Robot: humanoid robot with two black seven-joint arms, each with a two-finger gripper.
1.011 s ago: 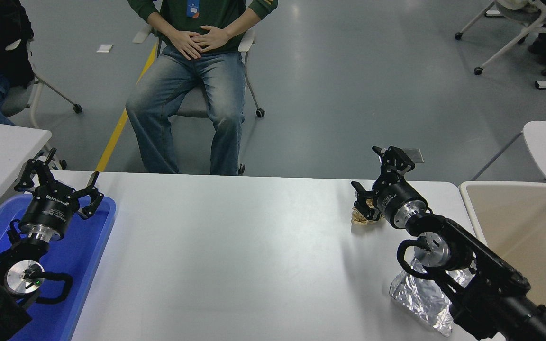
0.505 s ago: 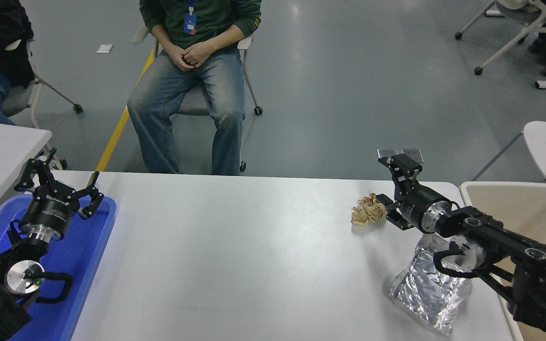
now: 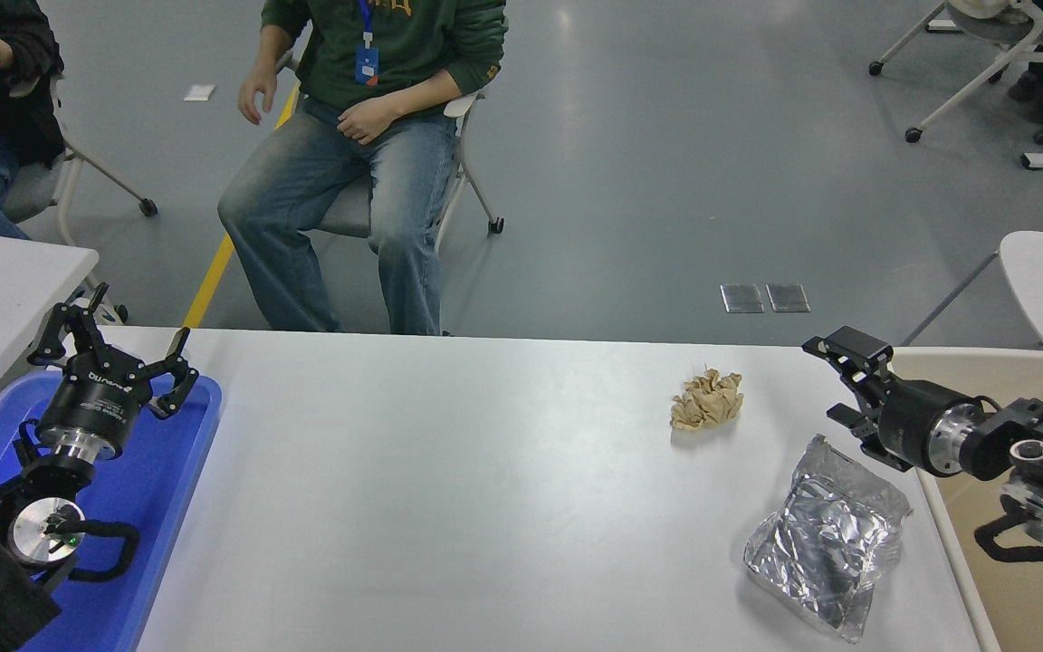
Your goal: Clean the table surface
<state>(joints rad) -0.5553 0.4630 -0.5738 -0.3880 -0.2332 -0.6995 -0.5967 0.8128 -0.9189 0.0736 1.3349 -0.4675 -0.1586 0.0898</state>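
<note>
My gripper will lift the silver foil bag (image 3: 830, 543), and the bag will stay wide rather than hang limp, because sharp creases (image 3: 835, 509) stand across the bag's spread-out side.
The wide white table surface (image 3: 485, 489) carries a crumpled tan paper wad (image 3: 707, 399) at the back right and a crinkled silver foil bag (image 3: 825, 539) at the front right. My right gripper (image 3: 834, 380) is open and empty, at the table's right edge, well to the right of the paper wad and above the foil bag. My left gripper (image 3: 110, 349) is open and parked over the blue tray at the lower left.
A blue plastic tray (image 3: 173, 480) lies at the table's left end. A beige bin (image 3: 1019, 398) stands at the right edge under my right arm. A person (image 3: 368, 154) sits on a chair beyond the far edge. A smaller white table (image 3: 5, 281) is at the left.
My right gripper has pulled back to the right, away from the paper wad. The wad stays on the table. The seated person has shifted and raised a hand.
</note>
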